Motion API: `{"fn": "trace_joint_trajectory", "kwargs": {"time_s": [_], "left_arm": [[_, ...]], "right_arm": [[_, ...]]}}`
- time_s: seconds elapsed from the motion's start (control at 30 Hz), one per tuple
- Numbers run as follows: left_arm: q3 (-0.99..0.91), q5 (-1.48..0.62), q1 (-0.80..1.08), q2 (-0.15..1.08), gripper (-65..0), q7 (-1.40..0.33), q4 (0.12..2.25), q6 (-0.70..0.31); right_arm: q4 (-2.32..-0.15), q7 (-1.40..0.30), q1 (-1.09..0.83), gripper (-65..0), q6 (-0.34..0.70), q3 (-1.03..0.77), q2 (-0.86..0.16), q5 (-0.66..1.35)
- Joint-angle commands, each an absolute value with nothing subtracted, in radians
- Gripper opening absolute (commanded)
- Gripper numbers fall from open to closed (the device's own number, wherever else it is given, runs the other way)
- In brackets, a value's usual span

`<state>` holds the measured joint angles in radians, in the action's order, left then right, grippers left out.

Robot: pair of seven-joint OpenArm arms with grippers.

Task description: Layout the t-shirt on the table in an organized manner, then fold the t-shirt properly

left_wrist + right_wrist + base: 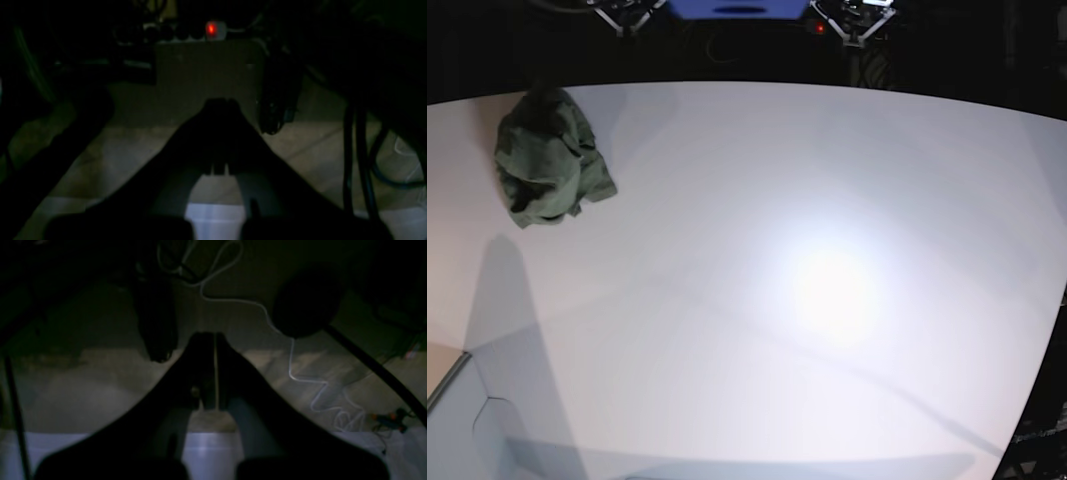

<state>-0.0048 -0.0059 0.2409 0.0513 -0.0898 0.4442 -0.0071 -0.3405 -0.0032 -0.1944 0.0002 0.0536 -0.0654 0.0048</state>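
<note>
My right gripper is behind the crumpled t-shirt (552,155), which lies clear in front of it, so it should rise next and move over the t-shirt until the fingers close on the end (535,215) farthest from my base.
The olive-green t-shirt (549,158) lies crumpled in a heap at the far left of the white table (827,280). Neither wrist view shows it. My left gripper (220,101) is shut and empty, hanging past the table's edge (215,221) over a dark floor. My right gripper (214,336) is also shut and empty, with only a hairline gap between its fingers, past the table's edge (210,446). Both arms sit back at the table's far edge, the left arm (852,18) on the right and the right arm (627,12) on the left, far from the shirt.
A power strip with a red light (210,29) and dark cables (360,160) lie on the floor beyond the table. A white cable (290,373) snakes across the floor. A tan surface (439,372) shows at the lower left corner.
</note>
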Motion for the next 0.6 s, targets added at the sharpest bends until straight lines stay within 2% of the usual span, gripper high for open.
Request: {"fn": "trace_joint_trajectory", "kwargs": {"time_s": [0.0,0.13,0.3,0.43,0.57], "left_arm": [[-0.007,-0.008,0.286,0.064,-64.9,-0.102,0.472,-0.002],[-0.007,-0.008,0.39,0.074,-64.9,-0.102,0.611,-0.002],[-0.007,-0.008,0.552,0.117,-64.9,-0.104,0.878,-0.002],[-0.007,-0.008,0.68,0.142,-64.9,-0.104,1.113,0.001],[-0.007,-0.008,0.799,0.163,-64.9,-0.105,1.351,0.004]], "right_arm": [[-0.38,-0.001,-0.234,-65.0,0.005,0.053,-0.073,0.005],[-0.584,-0.001,-0.367,-65.0,0.005,0.05,-0.101,0.005],[-0.941,-0.002,-0.585,-65.0,0.005,0.047,-0.142,0.007],[-1.185,-0.002,-0.72,-65.0,0.005,-0.059,-0.157,0.025],[-1.452,-0.004,-0.84,-65.0,0.007,-0.176,-0.165,0.134]]}}
